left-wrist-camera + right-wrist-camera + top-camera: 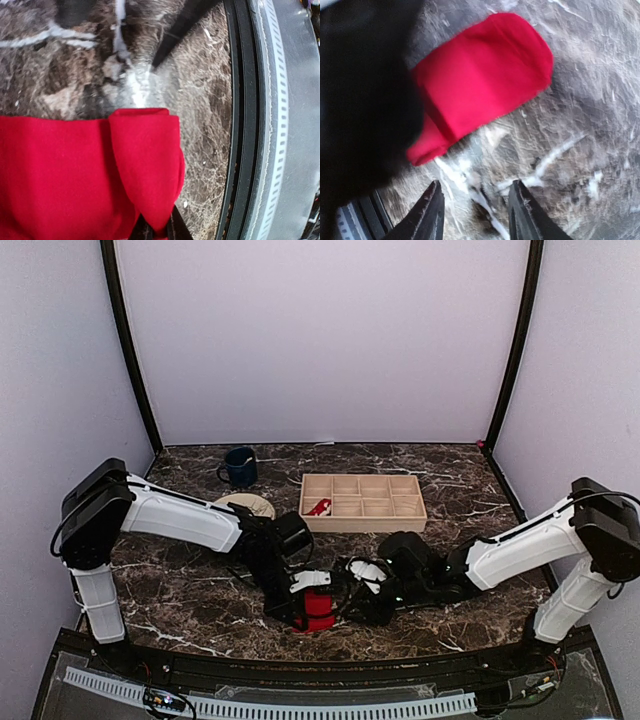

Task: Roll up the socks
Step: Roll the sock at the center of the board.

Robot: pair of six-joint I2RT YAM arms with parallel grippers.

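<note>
The robot's left gripper has hold of only one end of the folded flap (pixel 156 217), so next the right gripper moves over to the flap's loose end (pixel 143 116) and pinches it there.
A red sock (pixel 318 612) lies on the marble table near the front middle. In the left wrist view the sock (pixel 75 175) fills the lower left, and one end of it is folded into a flap. My left gripper (pixel 156 231) is shut on the tip of that flap; only slivers of its dark fingers show. In the right wrist view the sock (pixel 485 80) lies flat ahead of my right gripper (pixel 477 202), which is open and empty just above the table, short of the sock. The dark blur at left is my left gripper (pixel 365 100).
A wooden compartment tray (pixel 362 502) with a small red item (pixel 318 506) stands behind the sock. A blue mug (pixel 240 466) and a cream disc (pixel 247 504) are at the back left. The table's black front rail (pixel 240 125) runs close to the sock.
</note>
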